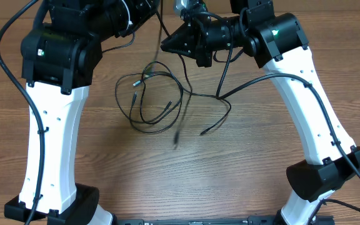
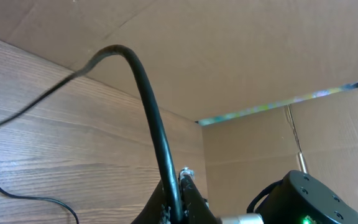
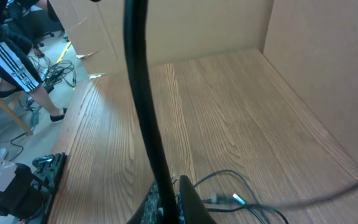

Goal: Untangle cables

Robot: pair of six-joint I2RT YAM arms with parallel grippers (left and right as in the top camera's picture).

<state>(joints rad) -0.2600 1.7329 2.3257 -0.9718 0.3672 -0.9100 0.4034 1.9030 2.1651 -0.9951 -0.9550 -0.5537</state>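
Note:
Both of the robot's grippers are on the black cable, with its end hanging free (image 1: 177,136), so next the left gripper opens to let the right gripper carry the cable to the clear wood.
The cables (image 1: 147,100) are thin black wires lying in loose overlapping loops on the wooden table, with plug ends trailing toward the front. One separate strand hangs over the loops from the top of the overhead view. My left gripper (image 1: 155,5) is at the far edge; in the left wrist view it (image 2: 178,198) is shut on a black cable (image 2: 146,106) that arches up and left. My right gripper (image 1: 166,44) sits just behind the loops. In the right wrist view it (image 3: 169,199) is shut on a cable strand (image 3: 140,93) running straight up, with more loops and a silver-tipped plug (image 3: 236,200) beside it.
Cardboard walls (image 2: 241,56) stand around the back and sides of the table. The two white arm bases (image 1: 55,206) stand at the front corners. A person's legs (image 3: 17,68) and floor clutter show beyond the table's front edge.

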